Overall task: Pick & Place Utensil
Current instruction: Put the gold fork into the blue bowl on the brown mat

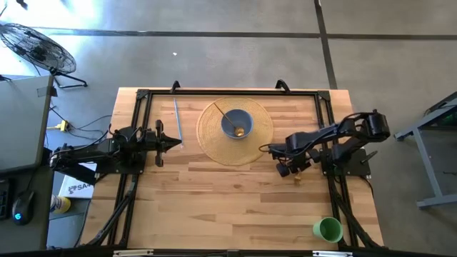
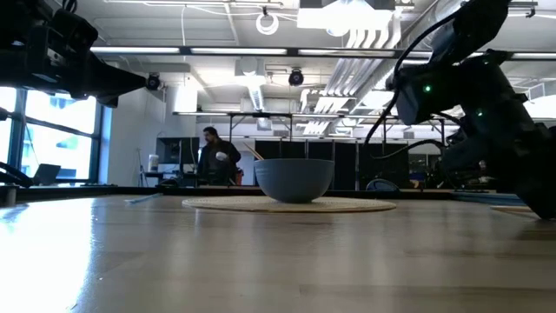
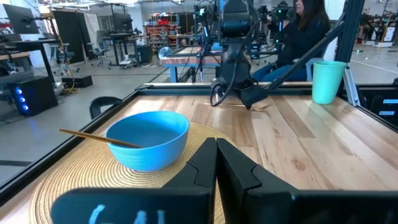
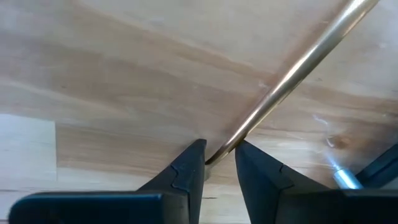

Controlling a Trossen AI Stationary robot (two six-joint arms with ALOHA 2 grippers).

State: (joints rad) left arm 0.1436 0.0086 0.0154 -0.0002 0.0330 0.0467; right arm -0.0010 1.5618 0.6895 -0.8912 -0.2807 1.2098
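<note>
The gold utensil's handle is at a slant between the robot's fingers, so the right gripper should close until the handle swings into line with the fingers, and pinch it squarely before it lifts.
A blue bowl stands on a round woven mat at the table's far middle. A gold utensil leans in the bowl, its handle over the rim. My right gripper hangs to the right of the mat, pointing steeply down, part open around a second gold utensil. In the left wrist view this utensil shows as a thin gold line low over the wood. My left gripper waits shut and level at the mat's left edge. My right gripper has the gold utensil's thin handle between its two parted fingertips, not yet pinched, close to one end of it. The fingers come from above and lie across the handle. The rest runs out slanting away from the fingers, low over the table; whether it touches the wood I cannot tell.
A pale blue utensil lies on the table left of the mat. A green cup stands at the near right corner. Black frame rails border the table. Bare wood lies in the near middle. A person sits beyond the table's right edge.
</note>
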